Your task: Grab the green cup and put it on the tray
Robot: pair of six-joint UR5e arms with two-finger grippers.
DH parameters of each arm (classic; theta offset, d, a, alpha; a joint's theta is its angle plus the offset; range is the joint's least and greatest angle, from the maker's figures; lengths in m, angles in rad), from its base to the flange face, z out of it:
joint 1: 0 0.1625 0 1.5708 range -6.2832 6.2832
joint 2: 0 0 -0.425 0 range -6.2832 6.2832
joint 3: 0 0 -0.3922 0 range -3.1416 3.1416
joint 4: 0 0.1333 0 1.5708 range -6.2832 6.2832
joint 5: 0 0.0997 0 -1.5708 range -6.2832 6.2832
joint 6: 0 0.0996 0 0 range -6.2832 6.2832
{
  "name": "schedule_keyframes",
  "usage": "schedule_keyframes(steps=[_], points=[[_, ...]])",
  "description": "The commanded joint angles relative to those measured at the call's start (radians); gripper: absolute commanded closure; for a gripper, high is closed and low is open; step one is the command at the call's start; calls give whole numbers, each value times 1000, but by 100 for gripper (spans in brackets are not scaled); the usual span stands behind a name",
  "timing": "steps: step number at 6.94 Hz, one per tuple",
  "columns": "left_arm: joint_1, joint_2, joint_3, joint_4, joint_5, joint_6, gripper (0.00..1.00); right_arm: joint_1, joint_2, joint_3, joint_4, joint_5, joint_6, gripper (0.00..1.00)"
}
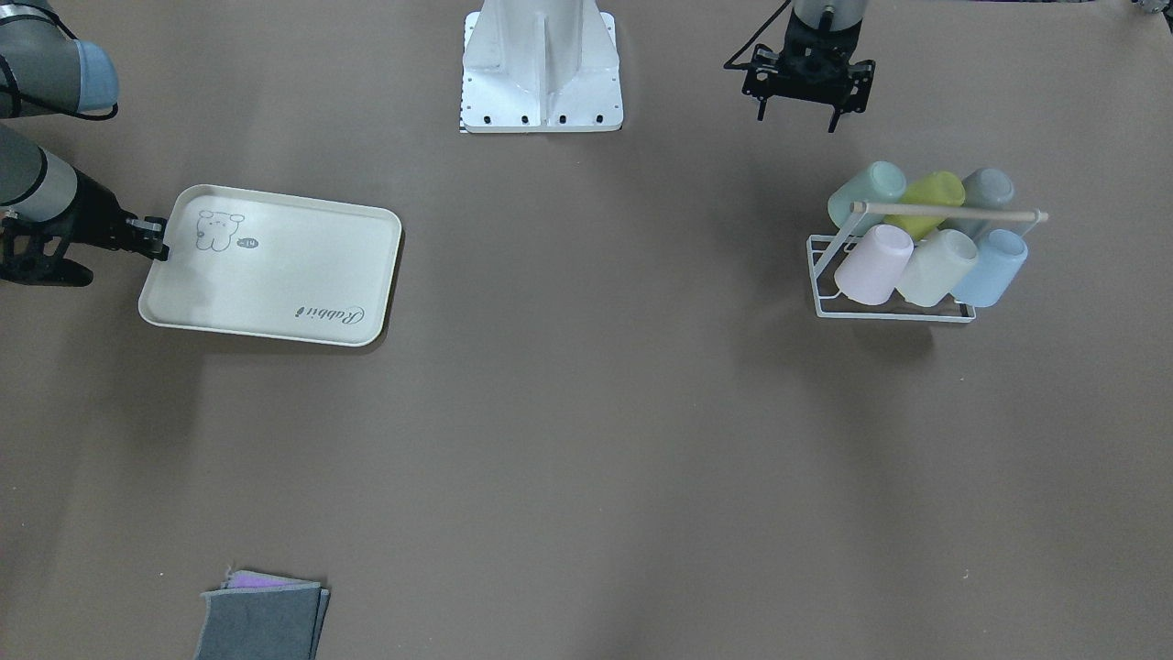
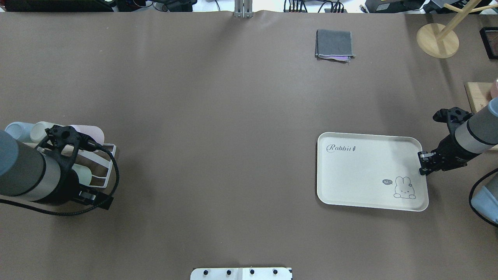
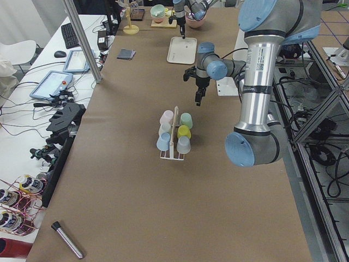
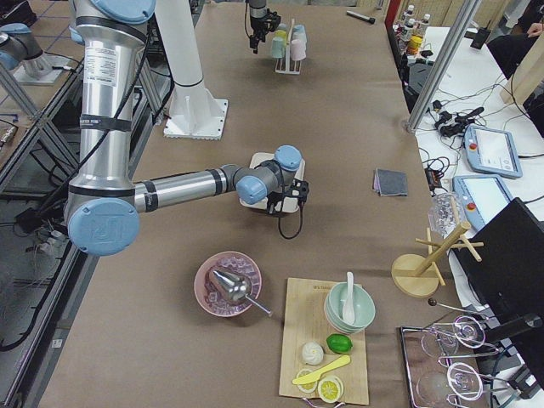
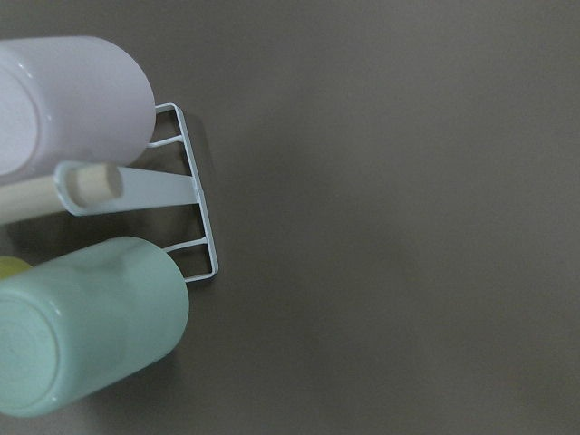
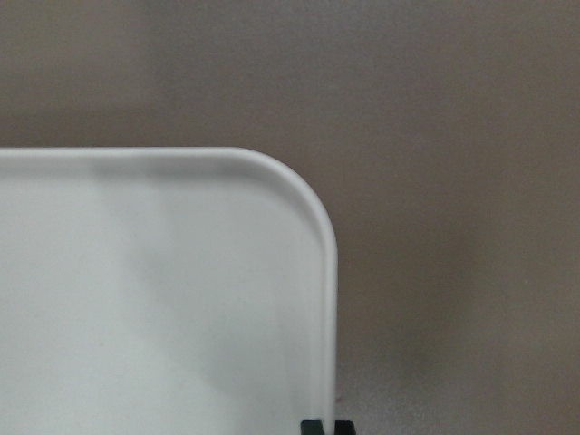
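Observation:
Next, my left gripper backs away, tilts almost level and moves toward the cup's side (image 1: 842,205), since it points down while the green cup (image 1: 868,196) leans on the rack.
The green cup (image 1: 866,192) lies tilted on a white wire rack (image 1: 893,314), at the back row's end nearest the table's middle, beside the lime cup (image 1: 933,197). In the left wrist view the green cup (image 5: 86,335) is at lower left, under the rack's wooden bar. My left gripper (image 1: 797,117) is open and empty, hovering on the robot's side of the rack, not touching any cup. The cream tray (image 1: 275,270) lies flat, with nothing on it but a drawing and lettering. My right gripper (image 1: 154,238) is shut on the tray's rim at the short side by the drawing.
The rack also holds pink (image 1: 875,264), cream-white (image 1: 935,268), light blue (image 1: 992,268) and grey-blue (image 1: 985,191) cups. A folded grey cloth (image 1: 261,619) lies at the far edge. The robot's base (image 1: 541,64) stands between the arms. A wooden stand (image 2: 437,39) is at the far right.

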Motion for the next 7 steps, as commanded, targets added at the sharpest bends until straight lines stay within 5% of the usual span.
schedule_keyframes(steps=[1,5,7], points=[[180,-190,-16,368,212,18,2,41,-27,35,0,57,-78,100],[267,-126,-5,398,499,359,3,118,-42,58,0,166,-135,100],[359,-77,9,406,629,454,4,115,55,44,-6,176,-128,100]])
